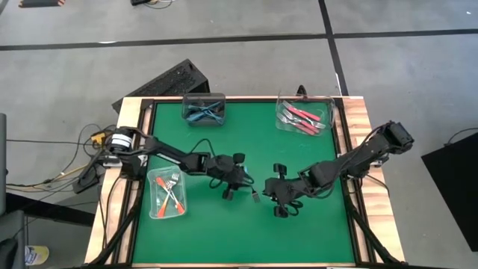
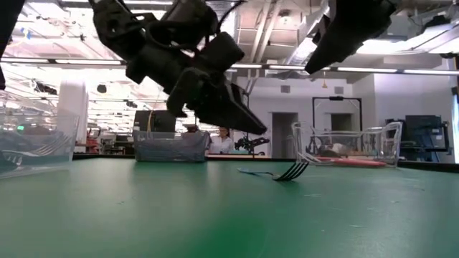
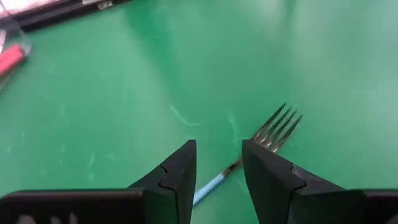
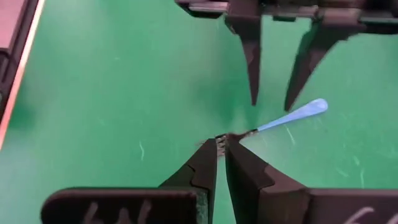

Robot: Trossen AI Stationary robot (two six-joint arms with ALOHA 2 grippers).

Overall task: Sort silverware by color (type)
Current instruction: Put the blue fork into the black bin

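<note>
The blue fork (image 3: 214, 185) lies at a slant across my left gripper's fingers. Next, I lower my left gripper to the table before I close around the fork's neck (image 3: 234, 167).
One fork of the silverware, with a blue handle (image 3: 211, 185) and metal tines (image 3: 278, 126), lies flat on the green mat (image 1: 299, 239) near its middle. It also shows in the low view as the fork (image 2: 287, 172). My left gripper (image 3: 217, 152) hovers open just above it, one finger to each side of the neck, clear of the mat (image 2: 251, 126). My right gripper (image 4: 221, 149) hangs higher over the tine end, its fingers only a narrow gap apart and nothing between them.
Three clear containers stand on the mat: one with teal forks (image 1: 204, 110) at the far left, one with red forks (image 1: 302, 116) at the far right, one with orange forks (image 1: 166, 194) at the left. The nearest strip of the mat is bare.
</note>
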